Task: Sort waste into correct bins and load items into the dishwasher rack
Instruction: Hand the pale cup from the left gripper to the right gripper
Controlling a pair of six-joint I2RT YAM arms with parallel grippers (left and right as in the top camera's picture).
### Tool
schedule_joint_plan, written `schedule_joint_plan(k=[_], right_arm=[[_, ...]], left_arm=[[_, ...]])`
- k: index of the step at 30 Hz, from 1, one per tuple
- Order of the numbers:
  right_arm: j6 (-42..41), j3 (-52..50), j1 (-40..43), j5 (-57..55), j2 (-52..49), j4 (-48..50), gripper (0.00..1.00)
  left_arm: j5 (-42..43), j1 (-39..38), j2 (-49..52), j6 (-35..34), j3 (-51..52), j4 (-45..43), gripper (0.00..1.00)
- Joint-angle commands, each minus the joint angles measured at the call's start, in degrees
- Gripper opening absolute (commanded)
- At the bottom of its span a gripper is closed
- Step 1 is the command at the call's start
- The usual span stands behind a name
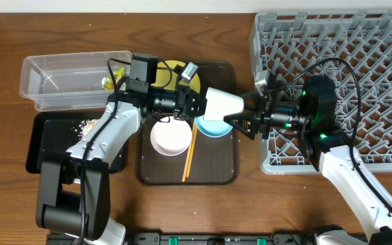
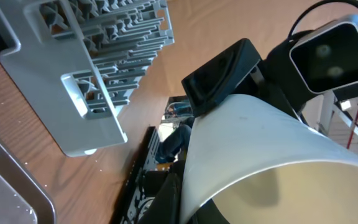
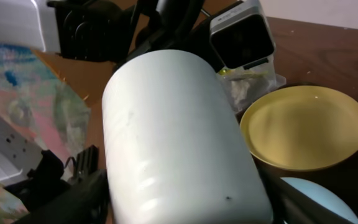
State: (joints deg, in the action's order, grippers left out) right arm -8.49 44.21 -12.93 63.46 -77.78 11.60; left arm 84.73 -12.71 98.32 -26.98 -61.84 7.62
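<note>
I should open my left gripper off the rim of the whitish cup [image 1: 223,104] and back it away before my right gripper carries the cup to the rack [image 1: 363,126], because both grippers are on the cup.
The small whitish cup [image 1: 222,103] hangs on its side between both grippers, above the brown serving tray [image 1: 216,167]. My left gripper [image 1: 197,105] is shut on its rim, as the left wrist view shows [image 2: 191,199]. My right gripper [image 1: 240,114] is closing around its base end, with a finger on each side in the right wrist view [image 3: 188,208]. The yellow plate [image 1: 172,67], light blue bowl [image 1: 213,128], white bowl [image 1: 169,137] and chopsticks [image 1: 190,153] lie on the tray. The grey dishwasher rack [image 1: 359,54] stands at the right.
The clear tub [image 1: 67,78] at the back left holds the green-and-orange wrapper [image 1: 107,82]. The black tray [image 1: 53,146] in front of it holds whitish crumbs [image 1: 86,126]. The rack's near corner [image 2: 98,68] is close to the right arm.
</note>
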Motion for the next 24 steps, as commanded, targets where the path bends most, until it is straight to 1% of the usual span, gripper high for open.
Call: schedule_joint_plan(k=[1,4,7,9,10,11,12,13,14,18,22,24], right_arm=[[0.20,0.72,-0.44,0.98,-0.35,0.46,0.66],[0.17,0.72,-0.44,0.87,-0.35,0.44,0.58],[0.17,0.72,-0.44,0.87,-0.35,0.42,0.58],[0.17,0.72,-0.44,0.87,-0.35,0.31,0.57],[0.17,0.72,-0.44,0.87,-0.35,0.17,0.56],[0.17,0.72,-0.44,0.87,-0.35,0.17,0.54],[0.20,0.72,-0.44,0.85,-0.35,0.17,0.52],[0.20,0.72,-0.44,0.83,-0.35,0.17,0.50],[0.20,0.72,-0.44,0.81,-0.35,0.17,0.49],[0.17,0.72,-0.44,-1.49,-0.35,-0.94,0.48],[0.44,0.72,-0.39,-10.47,-0.35,-5.20,0.47],[0.42,0.74,-0.07,-15.34,-0.35,-6.56,0.45]], left_arm=[[1.03,-0.02,0.04,0.07,-0.74,-0.02,0.06],[1.01,-0.02,0.04,0.04,-0.74,-0.02,0.06],[0.98,-0.02,0.04,0.09,-0.74,-0.02,0.07],[0.81,-0.02,0.04,0.20,-0.74,-0.04,0.15],[0.33,-0.02,0.04,0.66,-0.74,-0.04,0.17],[-0.39,-0.02,0.04,1.03,-0.74,-0.02,0.17],[-1.33,-0.02,0.04,1.29,-0.74,-0.02,0.24],[-2.47,-0.02,0.04,1.44,-0.72,-0.02,0.28],[-3.67,-0.02,0.04,1.44,-0.66,-0.02,0.30],[-10.95,0.15,0.07,1.88,-0.24,0.26,0.34],[-18.60,1.31,0.04,4.52,-0.24,3.06,0.36],[-22.01,2.36,0.02,6.16,-0.24,5.53,0.37]])
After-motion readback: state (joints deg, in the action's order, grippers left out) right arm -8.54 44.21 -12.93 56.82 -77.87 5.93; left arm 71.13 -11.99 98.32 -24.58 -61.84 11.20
